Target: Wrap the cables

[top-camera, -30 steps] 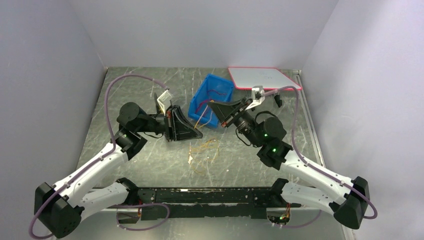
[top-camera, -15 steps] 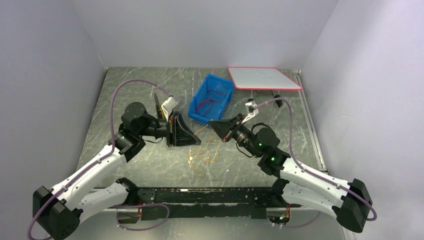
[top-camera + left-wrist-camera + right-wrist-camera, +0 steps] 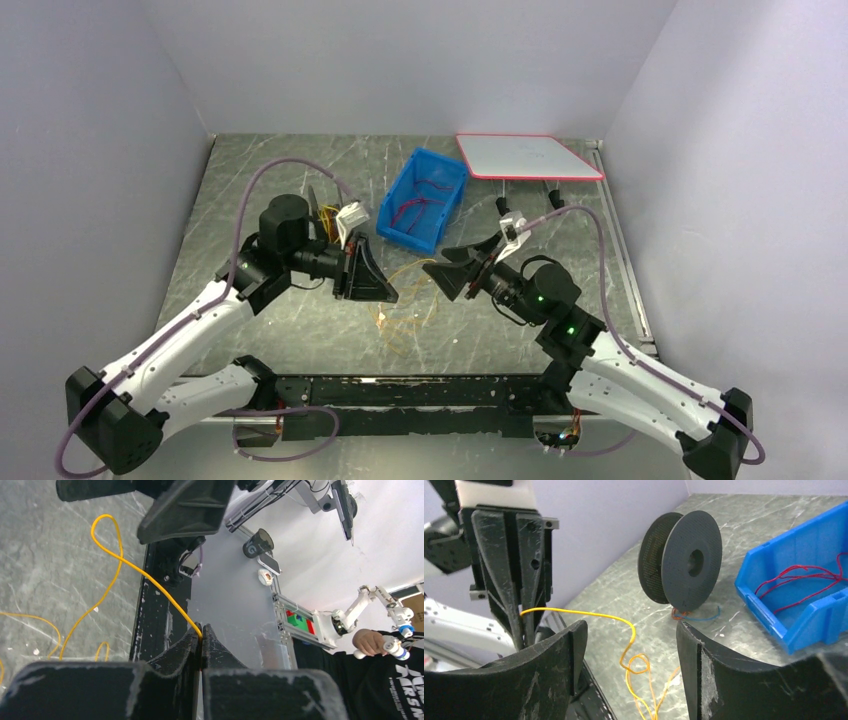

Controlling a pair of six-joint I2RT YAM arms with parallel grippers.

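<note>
The yellow cable point(image 3: 589, 613) hangs down from my left gripper between my right gripper's open fingers. My right gripper keeps moving toward the cable's hanging part point(image 3: 632, 638) and closes there.
One yellow cable point(image 3: 150, 577) runs from my left gripper point(image 3: 201, 632), which is shut on its end. It droops in a loop point(image 3: 631, 630) between the fingers of my right gripper point(image 3: 630, 627), which is open and not touching it. The rest lies in a loose yellow tangle point(image 3: 405, 318) on the table between the arms. In the top view the left gripper point(image 3: 392, 296) and the right gripper point(image 3: 435, 272) face each other closely. A dark grey spool point(image 3: 681, 565) stands on edge behind them, with a bit of red and blue wire point(image 3: 689, 614) at its foot. Red cables point(image 3: 804, 580) lie in the blue bin point(image 3: 398, 222).
A white board with a red rim point(image 3: 525, 155) lies at the back right, beside the bin. The spool point(image 3: 315, 205) shows as a thin dark sliver behind the left arm. Grey walls close in the table on three sides.
The right gripper came back from the bin toward the near edge, then opened and let go of the yellow cable. The left gripper shifted right and nearer, still pinching the cable.
</note>
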